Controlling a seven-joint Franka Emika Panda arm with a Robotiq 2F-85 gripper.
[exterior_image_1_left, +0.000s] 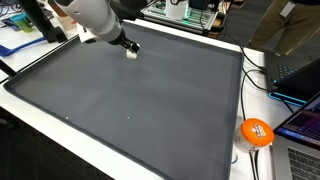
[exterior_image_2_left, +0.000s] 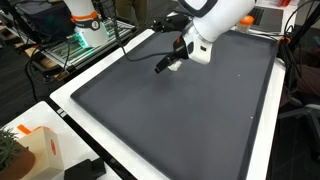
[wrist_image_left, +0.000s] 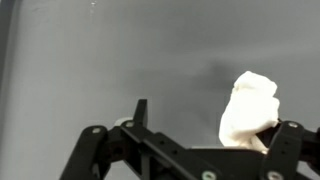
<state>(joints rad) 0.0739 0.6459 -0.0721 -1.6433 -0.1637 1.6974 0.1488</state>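
Observation:
I should lift clear and center the open fingers over the lump (wrist_image_left: 247, 106), because the white lump lies (wrist_image_left: 265, 127) against one finger of my gripper, away from the middle of the gap.
My gripper (exterior_image_1_left: 128, 46) hangs low over the far part of a dark grey mat (exterior_image_1_left: 130, 110), near its back edge. A small white crumpled lump (exterior_image_1_left: 132, 55) hangs above the mat right at the fingertips. In the wrist view the gripper (wrist_image_left: 200, 122) stands open, with the left finger (wrist_image_left: 140, 112) well apart from the white lump (wrist_image_left: 250, 110), which sits against the right finger. The space between the fingers is otherwise bare mat. In an exterior view the gripper (exterior_image_2_left: 170, 63) points down and to the left over the mat (exterior_image_2_left: 180, 120).
An orange round object (exterior_image_1_left: 256, 132) and cables lie off the mat's right edge beside laptops (exterior_image_1_left: 300, 140). A cardboard box (exterior_image_2_left: 35, 150), a plant (exterior_image_2_left: 8, 150) and a black device (exterior_image_2_left: 85, 170) sit at the near corner. Lab gear (exterior_image_2_left: 85, 25) stands behind the table.

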